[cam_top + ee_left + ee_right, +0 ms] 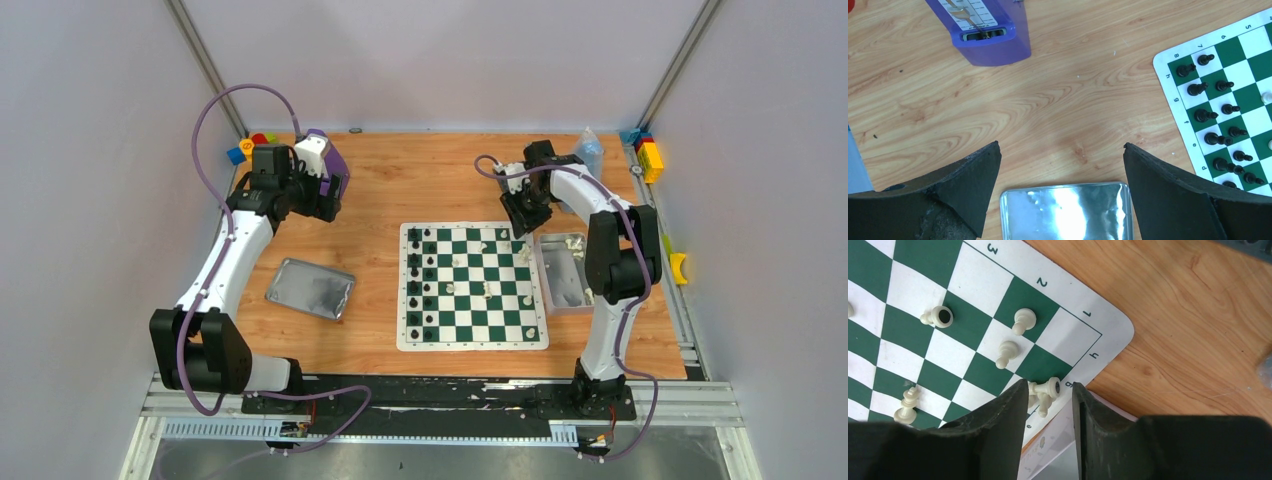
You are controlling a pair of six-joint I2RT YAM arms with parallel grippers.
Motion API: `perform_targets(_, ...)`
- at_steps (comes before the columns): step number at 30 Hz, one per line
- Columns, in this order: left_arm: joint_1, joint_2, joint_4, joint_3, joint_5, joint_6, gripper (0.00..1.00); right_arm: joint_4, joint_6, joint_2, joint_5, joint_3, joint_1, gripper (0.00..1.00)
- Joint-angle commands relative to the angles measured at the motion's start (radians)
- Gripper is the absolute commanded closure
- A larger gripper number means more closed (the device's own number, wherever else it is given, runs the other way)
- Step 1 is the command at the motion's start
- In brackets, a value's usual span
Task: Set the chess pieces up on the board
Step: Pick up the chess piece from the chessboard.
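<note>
The white piece [1049,387] is lying tipped over on the board's border, so next my right gripper carries it behind the board [475,205] for my left gripper to take.
The board [470,343] lies mid-table, green and white. Black chess pieces [421,290] stand in its two left columns, seen also in the left wrist view [1215,115]. White pieces [487,291] are scattered over the other squares. In the right wrist view two white pawns [1023,320] stand near the corner of the board [973,270], and another white piece [1050,388] lies toppled on the border. My right gripper [1049,383] hovers just over that toppled piece, jaws apart with nothing held. My left gripper [1061,146] is wide open above bare wood, far from the board.
A silver tin lid [311,288] lies left of the board, nearer the front of the table than the left gripper [1065,212]. A tin [563,272] with white pieces sits against the board's right edge. A purple metronome [330,165] and toy blocks [255,143] stand back left; more blocks [648,155] back right.
</note>
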Motion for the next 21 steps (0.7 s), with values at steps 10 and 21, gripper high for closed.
perform_targets(10, 0.007, -0.018, 0.038, -0.001, 0.016, 0.013, 0.0, -0.028, -0.008, 0.02, 0.041, -0.005, -0.003, 0.64)
perform_targets(21, 0.007, -0.013, 0.041, 0.001, 0.02, 0.009, 0.0, -0.046, -0.029, 0.038, 0.053, -0.041, 0.013, 0.64)
